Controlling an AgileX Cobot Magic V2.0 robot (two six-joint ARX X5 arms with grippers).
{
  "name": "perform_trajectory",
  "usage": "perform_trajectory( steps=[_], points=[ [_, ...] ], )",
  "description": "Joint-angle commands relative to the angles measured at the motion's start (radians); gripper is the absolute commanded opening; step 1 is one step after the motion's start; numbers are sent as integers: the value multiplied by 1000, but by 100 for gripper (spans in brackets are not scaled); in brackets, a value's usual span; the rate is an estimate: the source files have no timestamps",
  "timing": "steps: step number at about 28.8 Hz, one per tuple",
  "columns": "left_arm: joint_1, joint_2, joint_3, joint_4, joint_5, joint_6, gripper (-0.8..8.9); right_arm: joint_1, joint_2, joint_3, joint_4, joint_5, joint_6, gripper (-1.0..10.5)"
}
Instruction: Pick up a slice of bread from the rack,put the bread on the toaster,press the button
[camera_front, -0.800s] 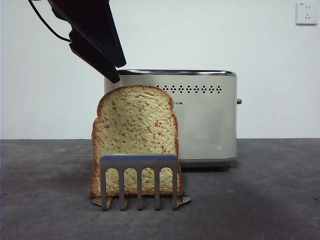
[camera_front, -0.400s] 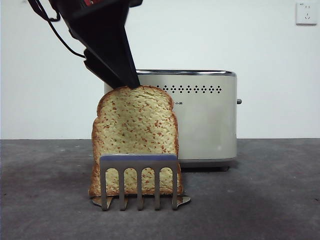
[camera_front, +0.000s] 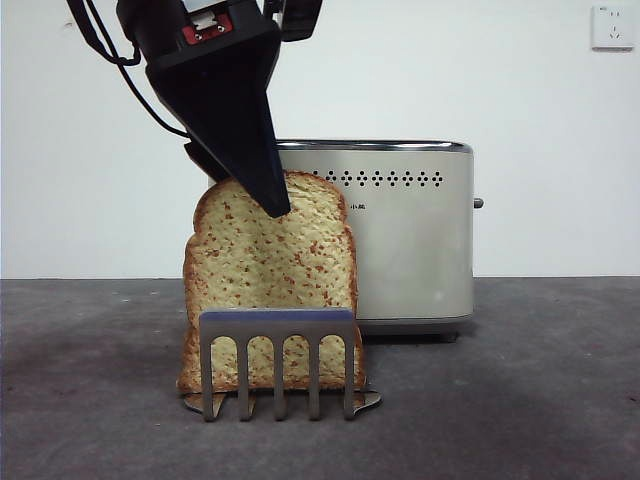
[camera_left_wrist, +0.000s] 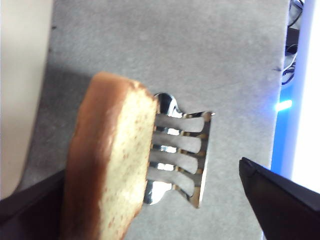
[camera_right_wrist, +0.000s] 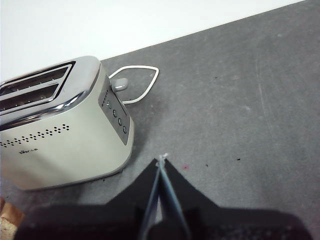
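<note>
The slice of bread (camera_front: 270, 270) is about as tall as the toaster, so I expect its domed top (camera_front: 314, 190) to stay above the slot when I lower it in.
The slice of bread (camera_front: 270, 290) stands upright in the grey rack (camera_front: 278, 350), just in front of the cream toaster (camera_front: 410, 240). My left gripper (camera_front: 250, 195) comes down from the upper left, open, with one jaw in front of the slice's domed top and the other behind it. In the left wrist view the bread (camera_left_wrist: 110, 165) and the rack (camera_left_wrist: 185, 155) lie between the wide-open jaws of the left gripper (camera_left_wrist: 152, 170). The button (camera_front: 478, 203) sticks out of the toaster's right side wall. My right gripper (camera_right_wrist: 161, 160) is shut and empty, above the table beside the toaster (camera_right_wrist: 60, 130) and its button (camera_right_wrist: 120, 85).
A white wall socket (camera_front: 612, 27) is at the upper right of the back wall. A white cable loop (camera_right_wrist: 145, 82) lies on the dark table behind the toaster. The toaster's two slots (camera_right_wrist: 35, 87) are open on top.
My left gripper has come down and to the right, from above the slice's upper left to astride its top. Bread, rack and toaster have not moved.
</note>
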Motion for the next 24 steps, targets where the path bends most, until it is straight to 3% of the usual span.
perform_trajectory(
  steps=[1,6,10,14,22,23,24],
  points=[
    [-6,5,3,4,-1,11,487,1,-2,5,2,-3,9,-1],
    [-8,5,3,16,-74,11,301,1,-2,5,2,-26,10,-1],
    [-8,4,12,23,-78,11,292,1,-2,5,-2,-36,10,-1],
    [-8,4,47,15,-78,11,149,1,-2,5,-29,-36,10,-1],
    [-8,4,53,-8,-78,12,147,1,-2,5,-50,-36,10,-1],
    [-8,4,53,-14,-78,14,121,1,-2,5,-50,-36,10,-1],
    [-8,4,53,-21,-79,29,28,1,-2,5,-50,-36,10,-1]
  ],
)
